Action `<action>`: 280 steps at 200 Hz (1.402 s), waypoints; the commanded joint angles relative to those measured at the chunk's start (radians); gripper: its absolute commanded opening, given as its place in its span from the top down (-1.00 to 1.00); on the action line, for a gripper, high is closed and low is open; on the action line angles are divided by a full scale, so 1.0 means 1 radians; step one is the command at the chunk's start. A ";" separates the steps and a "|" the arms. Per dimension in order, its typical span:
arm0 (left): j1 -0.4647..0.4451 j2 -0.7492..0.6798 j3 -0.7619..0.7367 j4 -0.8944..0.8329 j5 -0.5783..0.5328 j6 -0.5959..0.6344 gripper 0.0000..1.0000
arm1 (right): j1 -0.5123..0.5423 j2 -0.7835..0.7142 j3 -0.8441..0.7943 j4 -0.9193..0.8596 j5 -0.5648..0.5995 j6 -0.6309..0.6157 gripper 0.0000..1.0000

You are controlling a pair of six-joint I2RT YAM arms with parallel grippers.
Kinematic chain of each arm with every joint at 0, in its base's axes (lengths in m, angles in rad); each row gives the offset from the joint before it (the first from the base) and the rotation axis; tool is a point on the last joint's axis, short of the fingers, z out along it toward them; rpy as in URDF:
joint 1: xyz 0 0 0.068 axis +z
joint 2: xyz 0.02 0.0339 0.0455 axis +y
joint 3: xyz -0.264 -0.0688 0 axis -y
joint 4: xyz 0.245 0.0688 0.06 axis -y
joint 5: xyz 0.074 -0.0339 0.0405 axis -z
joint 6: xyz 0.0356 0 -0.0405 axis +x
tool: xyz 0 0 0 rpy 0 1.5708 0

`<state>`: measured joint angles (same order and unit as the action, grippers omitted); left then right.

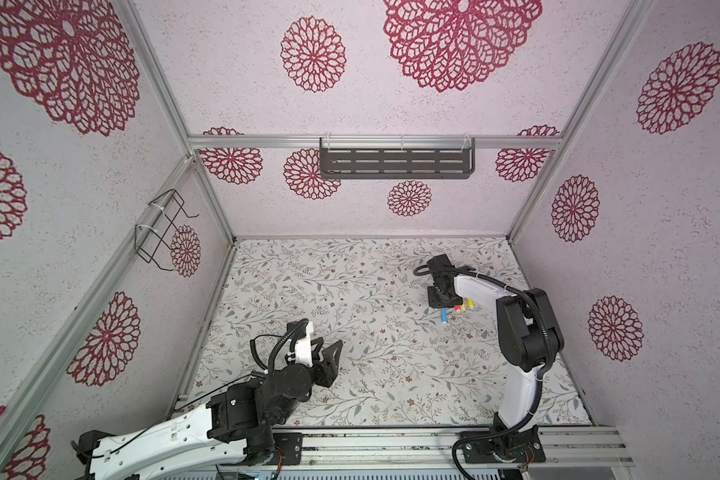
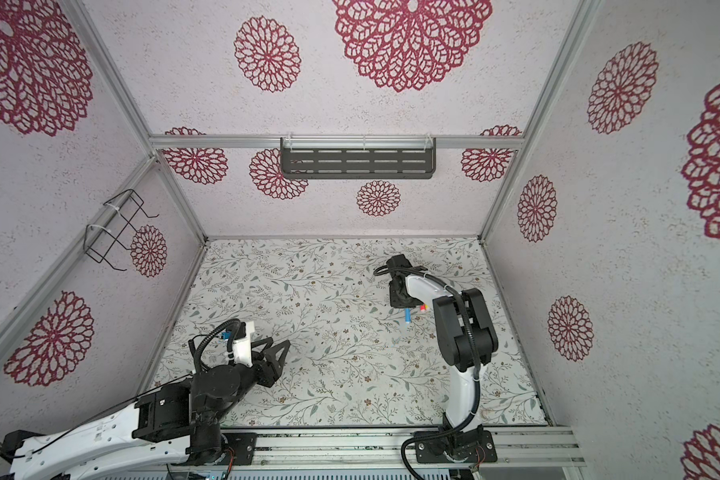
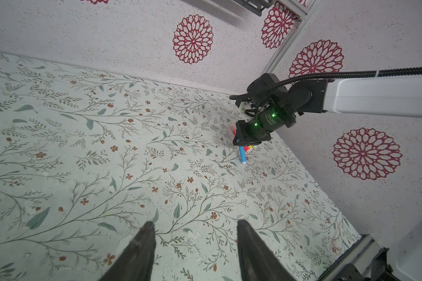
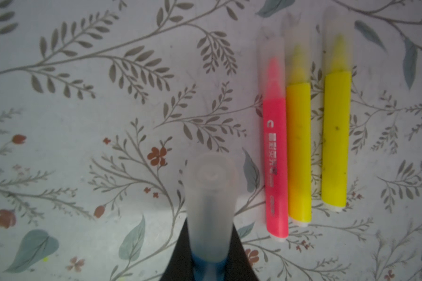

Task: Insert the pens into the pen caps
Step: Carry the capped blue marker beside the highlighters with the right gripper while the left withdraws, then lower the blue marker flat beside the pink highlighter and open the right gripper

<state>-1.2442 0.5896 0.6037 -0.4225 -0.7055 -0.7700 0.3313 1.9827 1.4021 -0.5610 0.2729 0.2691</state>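
My right gripper keeps going down to the free space (image 4: pixel 245 206) alongside and lets go there, because the blue pen's clear cap (image 4: pixel 212 201) faces the same way as the pink pen's cap.
My right gripper (image 4: pixel 210 226) is shut on the blue pen (image 4: pixel 208 265), which tilts up towards the wrist camera with a frosted clear pen cap (image 4: pixel 211 194) over its tip. Beside it lie a pink pen (image 4: pixel 275 158) and two yellow pens (image 4: pixel 299 146) (image 4: pixel 335 133), side by side, each with a clear cap (image 4: pixel 271 48) over its tip. In both top views the blue pen (image 1: pixel 444 316) (image 2: pixel 408 316) pokes out under the right gripper (image 1: pixel 443 306) at the back right of the table. My left gripper (image 3: pixel 195 225) (image 1: pixel 337 345) hovers open and empty at the front left, far from the pens.
A dark slotted shelf (image 1: pixel 395 163) hangs on the back wall and a black wire rack (image 1: pixel 163 228) on the left wall. An aluminium rail (image 1: pixel 391 444) carries both arm bases along the front edge. The right wall stands close to the pens.
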 commanded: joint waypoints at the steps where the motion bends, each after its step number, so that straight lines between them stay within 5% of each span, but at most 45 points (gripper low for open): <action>1: -0.027 0.014 0.025 0.027 0.014 0.013 -0.12 | -0.003 0.028 0.088 -0.071 0.060 -0.025 1.00; 72: -0.078 0.017 0.051 0.004 -0.025 0.020 -0.13 | -0.009 0.100 0.198 -0.137 0.145 -0.036 0.89; 166: -0.112 0.009 0.059 -0.019 -0.064 0.013 -0.14 | -0.010 0.098 0.221 -0.158 0.212 -0.042 0.24; 248: -0.114 0.030 0.075 -0.034 -0.122 0.022 -0.16 | -0.009 -0.083 0.161 -0.113 0.133 -0.036 0.23; 254: -0.115 0.033 0.081 -0.042 -0.149 0.018 -0.22 | -0.009 -0.107 0.145 -0.090 0.097 -0.041 0.23; 265: -0.113 0.046 0.098 -0.060 -0.215 0.016 -0.98 | -0.009 -0.153 0.094 -0.017 -0.007 -0.062 0.24; 280: -0.112 0.072 0.129 -0.051 -0.307 0.095 -0.98 | -0.009 -0.225 0.019 0.096 -0.137 -0.074 0.24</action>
<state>-1.3518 0.6361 0.6708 -0.4671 -0.8467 -0.7471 0.3252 1.8843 1.4918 -0.6121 0.3351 0.2234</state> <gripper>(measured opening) 0.955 0.381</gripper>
